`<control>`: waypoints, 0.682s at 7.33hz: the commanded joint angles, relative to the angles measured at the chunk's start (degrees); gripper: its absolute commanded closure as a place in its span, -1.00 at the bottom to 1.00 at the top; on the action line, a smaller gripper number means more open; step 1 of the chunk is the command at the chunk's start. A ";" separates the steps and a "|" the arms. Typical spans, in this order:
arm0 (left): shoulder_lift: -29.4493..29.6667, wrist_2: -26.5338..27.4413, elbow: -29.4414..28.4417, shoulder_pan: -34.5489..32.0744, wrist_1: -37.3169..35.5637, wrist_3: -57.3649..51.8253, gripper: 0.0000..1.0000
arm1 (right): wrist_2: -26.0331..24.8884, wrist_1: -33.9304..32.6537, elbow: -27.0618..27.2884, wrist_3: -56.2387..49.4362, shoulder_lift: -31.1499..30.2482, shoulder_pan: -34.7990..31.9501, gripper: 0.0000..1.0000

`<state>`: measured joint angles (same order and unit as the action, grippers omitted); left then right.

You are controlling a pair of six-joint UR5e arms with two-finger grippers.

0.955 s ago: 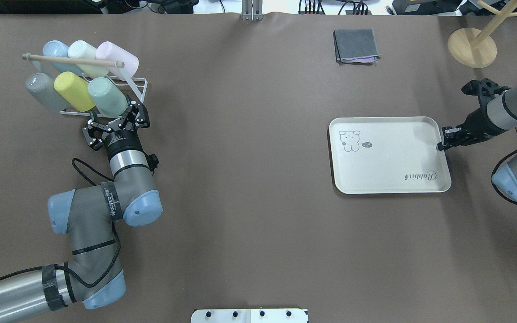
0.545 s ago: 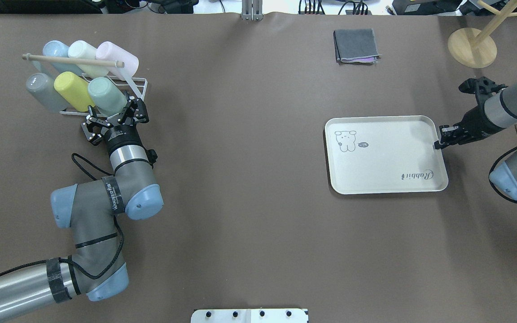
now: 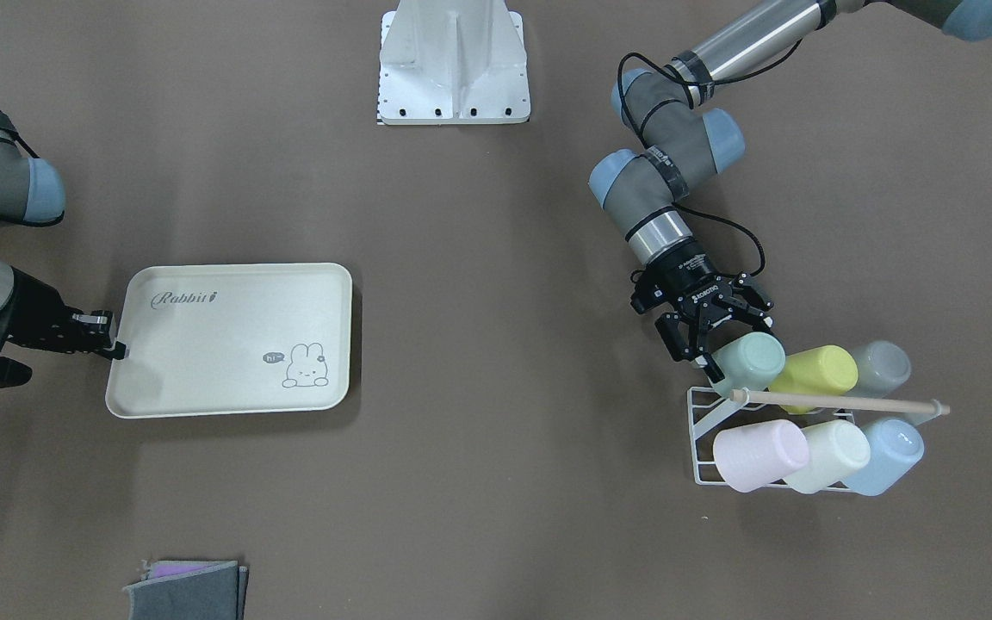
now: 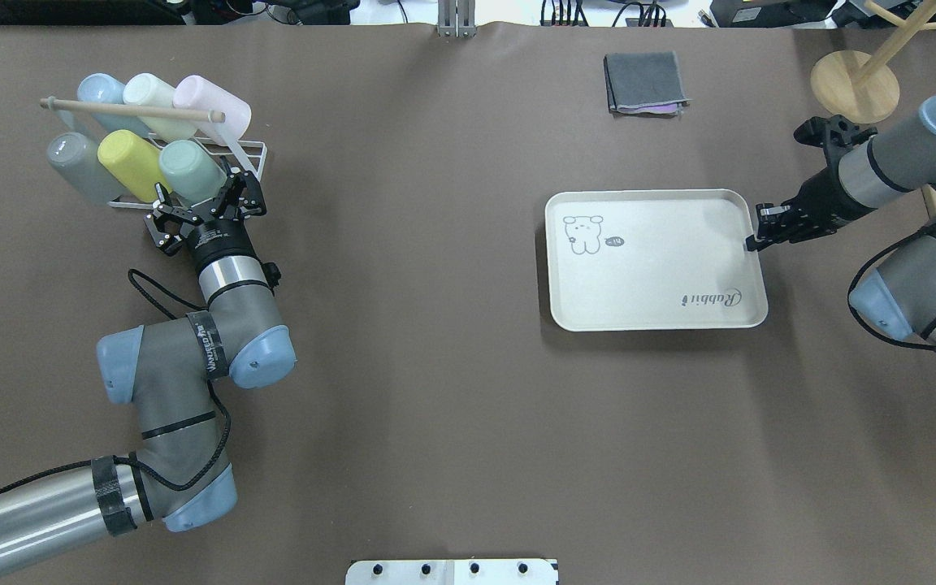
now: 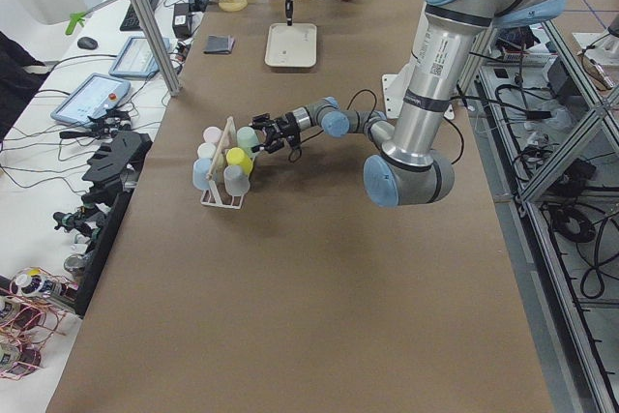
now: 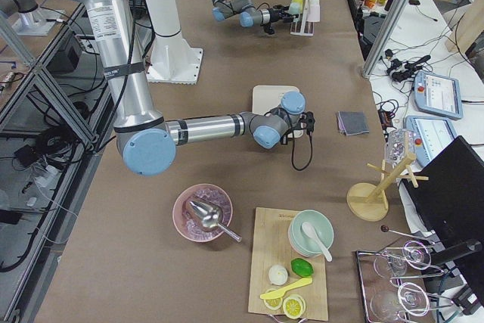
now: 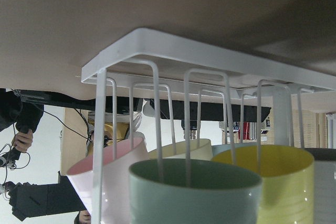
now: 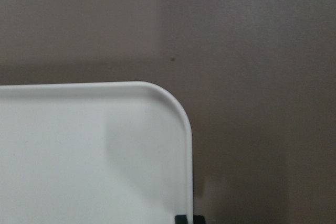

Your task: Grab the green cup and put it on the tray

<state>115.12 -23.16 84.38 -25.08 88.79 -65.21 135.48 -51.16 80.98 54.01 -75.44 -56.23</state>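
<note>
I am about to lift the green cup (image 3: 751, 361), and a wire loop (image 7: 187, 129) runs into its open end, so the cup will slide off and leave the rack standing.
The green cup (image 4: 188, 169) lies tilted on the white wire rack (image 4: 250, 149), at the right end of its near row, open end toward my left arm. My left gripper (image 4: 198, 193) is open, its fingers either side of the cup's open end (image 3: 750, 362). The left wrist view shows the green cup (image 7: 194, 195) close at the bottom; no fingers show there. The cream tray (image 4: 655, 276) with its bunny print is right of centre. My right gripper (image 4: 752, 241) is shut on the rim of the tray's right edge (image 3: 121, 349), near the far corner (image 8: 178, 108).
On the rack with it lie a yellow cup (image 4: 133, 165), a grey one (image 4: 78, 166) and, behind a wooden rod, blue, cream and pink cups (image 4: 208, 101). A folded grey cloth (image 4: 645, 83) and a wooden stand (image 4: 854, 85) sit at the far right.
The tray has moved to the left and slightly away, held up off the table by my right gripper on its rim. My left gripper has moved closer onto the green cup's open end.
</note>
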 commanded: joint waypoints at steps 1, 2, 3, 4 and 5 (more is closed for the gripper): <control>0.89 1.62 -2.36 -0.06 0.06 -0.01 -0.96 | -0.56 -0.69 0.06 8.53 5.27 4.27 1.00; 1.07 1.72 -2.64 -0.06 0.06 -0.01 -0.96 | -1.43 -4.70 0.14 11.35 9.39 4.90 1.00; 1.07 1.72 -2.73 -0.15 0.06 -0.01 -0.96 | -2.14 -9.26 0.23 11.81 13.61 5.69 1.00; 1.07 1.98 -2.81 -0.32 0.06 -0.01 -0.88 | -3.28 -12.79 0.49 13.21 17.04 6.83 1.00; 1.07 2.07 -2.64 -0.41 0.06 -0.01 -0.29 | -5.46 -13.52 0.85 14.88 18.47 8.40 1.00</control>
<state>116.16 -21.27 81.68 -25.35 88.86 -65.21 132.17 -62.28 81.46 66.93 -59.86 -49.54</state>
